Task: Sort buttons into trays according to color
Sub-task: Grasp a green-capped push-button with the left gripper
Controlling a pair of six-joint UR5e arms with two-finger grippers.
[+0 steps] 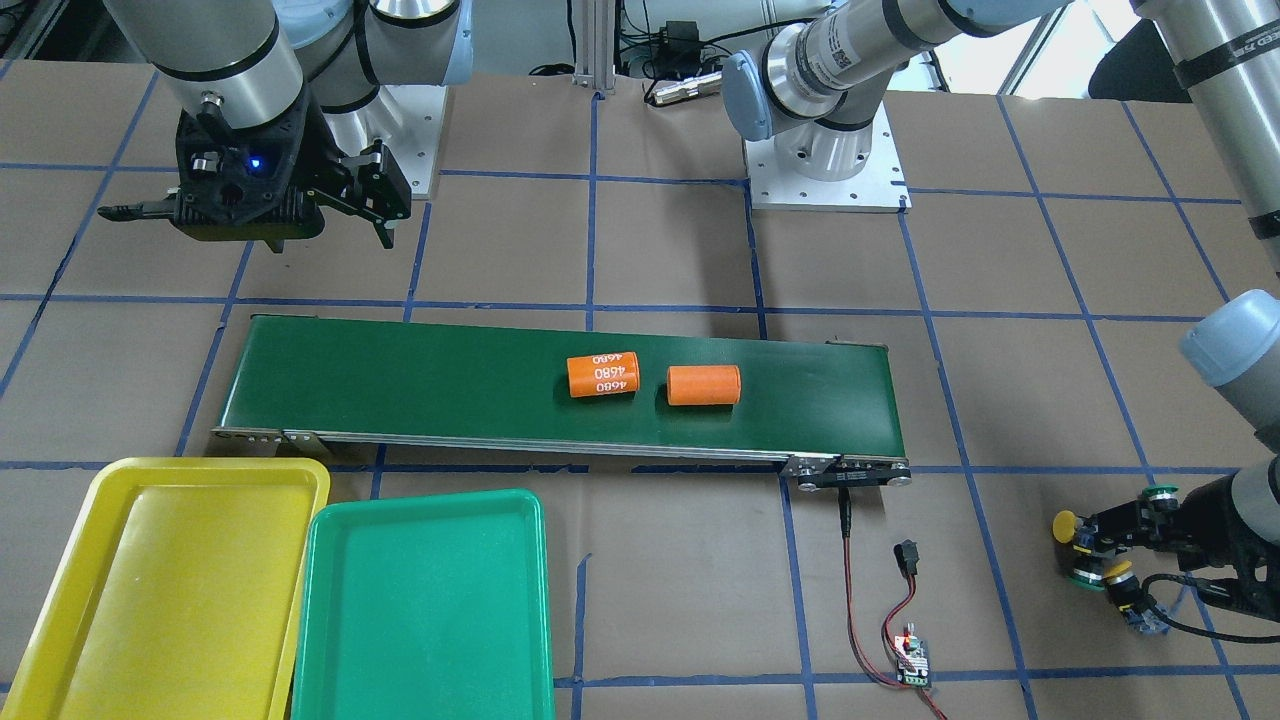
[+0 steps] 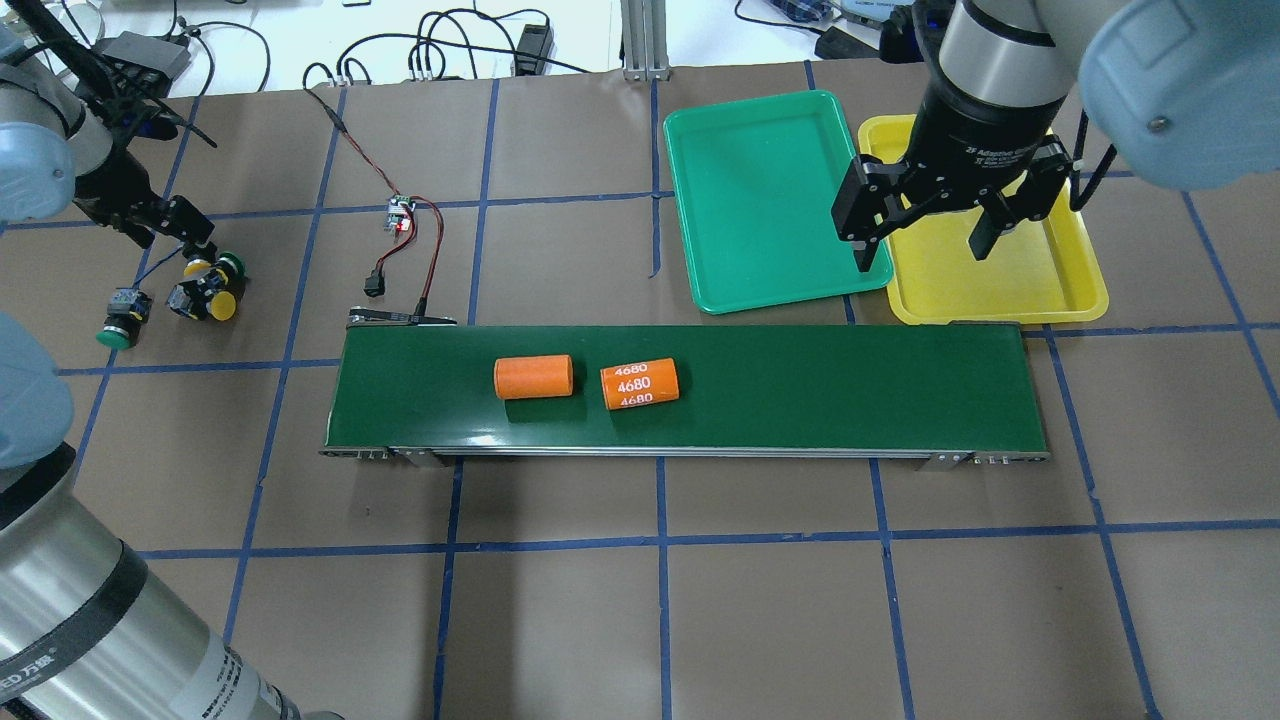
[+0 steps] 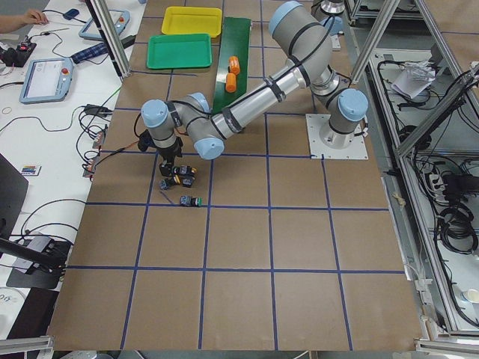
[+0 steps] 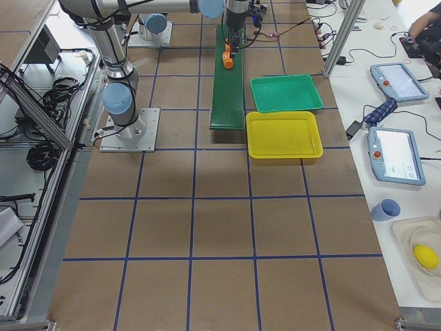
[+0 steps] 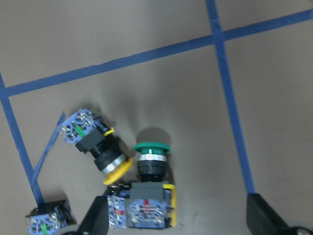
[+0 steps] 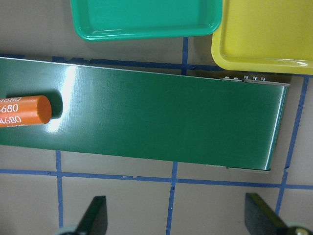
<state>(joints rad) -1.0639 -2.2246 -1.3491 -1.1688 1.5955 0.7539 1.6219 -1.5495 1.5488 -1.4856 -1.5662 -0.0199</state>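
Note:
A yellow edge (image 5: 172, 205) sticks out past the green button's contact block (image 5: 147, 208), so the robot should expect a yellow button hidden beneath it when the robot lifts.
Several buttons lie clustered on the brown table at the robot's left. In the left wrist view a green-capped button (image 5: 151, 161) lies between the open fingers (image 5: 98, 220), a yellow-capped button (image 5: 95, 142) is just beside it, and a third contact block (image 5: 46, 223) shows at the corner. My left gripper (image 2: 200, 262) hovers open over this cluster (image 1: 1100, 560). One green-capped button (image 2: 122, 322) lies a little apart. The green tray (image 2: 770, 200) and yellow tray (image 2: 1000, 280) hold nothing. My right gripper (image 2: 925, 245) hangs open above the green belt.
A long dark-green conveyor belt (image 2: 850, 390) crosses the table with two orange cylinders (image 2: 533, 377) (image 2: 640, 384) on it, one marked "4680". A small circuit board (image 2: 400, 213) with red and black wires lies between the belt's end and the buttons.

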